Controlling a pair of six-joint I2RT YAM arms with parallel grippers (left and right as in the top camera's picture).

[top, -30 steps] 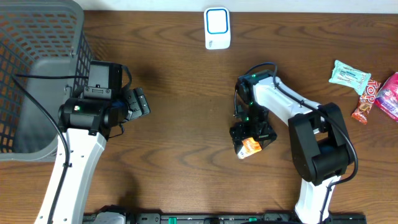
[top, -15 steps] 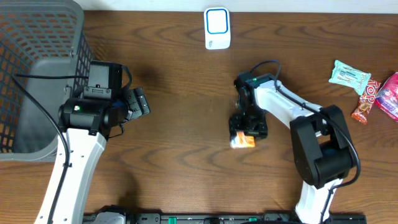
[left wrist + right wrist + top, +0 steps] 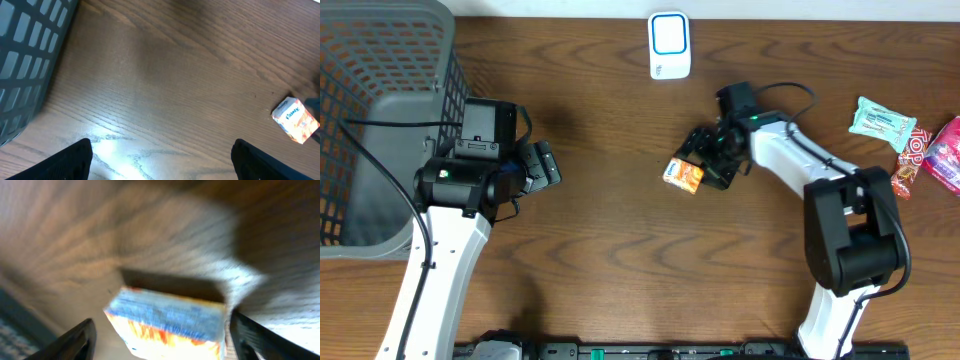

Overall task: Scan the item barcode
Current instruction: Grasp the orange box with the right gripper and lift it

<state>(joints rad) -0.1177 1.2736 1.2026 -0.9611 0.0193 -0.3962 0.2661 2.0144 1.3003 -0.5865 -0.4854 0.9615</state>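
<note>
My right gripper has the tissue pack's blue side (image 3: pixel 167 314) reaching across its open fingers, so next I turn this gripper and grip the pack across its narrow width (image 3: pixel 682 176) before scanning.
The item, a small orange and white soft pack of tissues (image 3: pixel 685 175), sits at mid-table left of my right gripper (image 3: pixel 706 160). In the right wrist view the pack (image 3: pixel 170 322) is blurred and fills most of the space between that gripper's (image 3: pixel 162 342) fingers. It lies close against the right finger (image 3: pixel 260 340), with a gap to the left finger (image 3: pixel 75 342), so the jaws stand open around it. The left wrist view shows the pack (image 3: pixel 295 120) at the far right. My left gripper (image 3: pixel 545 165) hangs open and empty over bare wood (image 3: pixel 162 160). A white and blue scanner (image 3: pixel 670 45) stands at the table's far edge.
A grey mesh basket (image 3: pixel 380 110) fills the far left, and its wall (image 3: pixel 25 60) shows in the left wrist view. Several snack packets (image 3: pixel 910 145) lie at the right edge.
My right gripper has swung up and left across the table toward the scanner, and the pack has moved with it. The left arm has stayed still.
</note>
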